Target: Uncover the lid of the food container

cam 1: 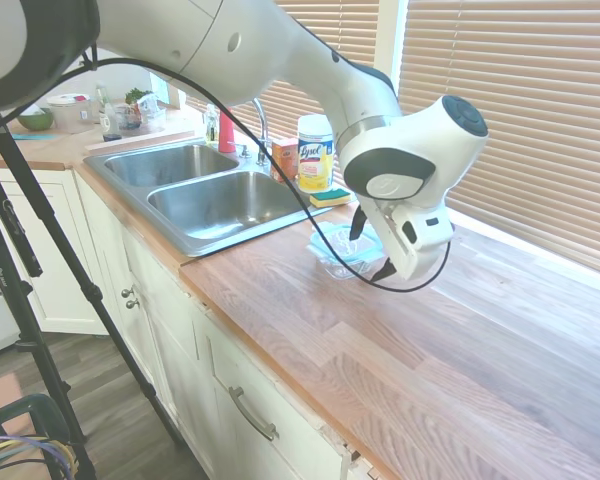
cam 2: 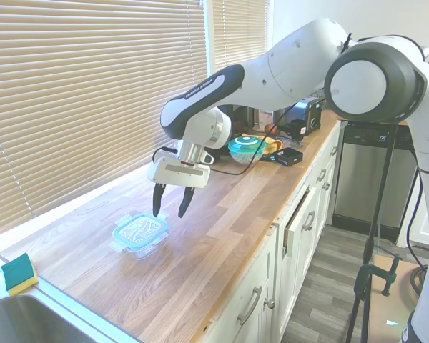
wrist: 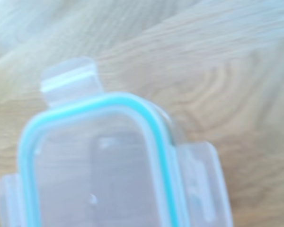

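My gripper will lift the lid free at once and leave the food container behind, because the lid's side tabs point(wrist: 204, 183) stick out unclipped.
The food container point(cam 2: 137, 245) is a small clear dish on the wooden countertop point(cam 2: 222, 236). Its lid point(cam 2: 140, 229), clear with a teal-green rim and side tabs, lies on top of it. In the first exterior view the lid point(cam 1: 338, 246) shows partly behind my gripper. My gripper point(cam 2: 171, 210) hangs open just above the far right edge of the container, fingers pointing down, holding nothing. The wrist view shows the lid point(wrist: 94, 165) close and blurred, with a clear tab point(wrist: 71, 82) sticking out.
A double steel sink point(cam 1: 205, 195) lies at one end of the counter, with a yellow wipes canister point(cam 1: 315, 152) and a green-yellow sponge point(cam 2: 18, 273) beside it. A teal bowl point(cam 2: 246, 148) and dark items sit further along. Window blinds point(cam 2: 79, 93) back the counter.
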Available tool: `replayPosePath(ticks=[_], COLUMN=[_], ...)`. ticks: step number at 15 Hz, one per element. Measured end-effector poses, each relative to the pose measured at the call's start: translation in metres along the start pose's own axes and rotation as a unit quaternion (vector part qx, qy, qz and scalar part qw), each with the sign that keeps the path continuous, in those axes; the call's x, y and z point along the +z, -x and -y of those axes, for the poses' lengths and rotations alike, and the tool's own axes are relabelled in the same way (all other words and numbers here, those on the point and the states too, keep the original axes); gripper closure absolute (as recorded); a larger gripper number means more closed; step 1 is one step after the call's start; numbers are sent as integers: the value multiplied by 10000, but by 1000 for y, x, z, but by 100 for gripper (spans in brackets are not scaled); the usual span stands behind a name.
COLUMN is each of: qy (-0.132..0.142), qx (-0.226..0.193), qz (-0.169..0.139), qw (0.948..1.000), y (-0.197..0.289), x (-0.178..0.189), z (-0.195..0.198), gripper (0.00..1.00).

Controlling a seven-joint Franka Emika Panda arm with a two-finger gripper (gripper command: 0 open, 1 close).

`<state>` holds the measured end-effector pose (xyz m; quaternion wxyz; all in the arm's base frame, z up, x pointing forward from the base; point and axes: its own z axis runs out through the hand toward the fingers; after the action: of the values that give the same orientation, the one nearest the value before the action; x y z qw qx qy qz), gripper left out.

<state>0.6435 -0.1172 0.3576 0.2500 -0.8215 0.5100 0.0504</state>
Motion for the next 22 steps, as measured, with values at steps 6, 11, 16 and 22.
replayPosePath(ticks=[6,11,16,22], qy=[-73,-313,-405,-511], qx=[68,174,355,353], qz=[316,709,1106,1192], qw=[9995,9968,9924,9909], y=[-12,-23,-34,-38], x=[13,14,32,38], z=[1,-1,-10,-6], gripper=[100,100,100,100])
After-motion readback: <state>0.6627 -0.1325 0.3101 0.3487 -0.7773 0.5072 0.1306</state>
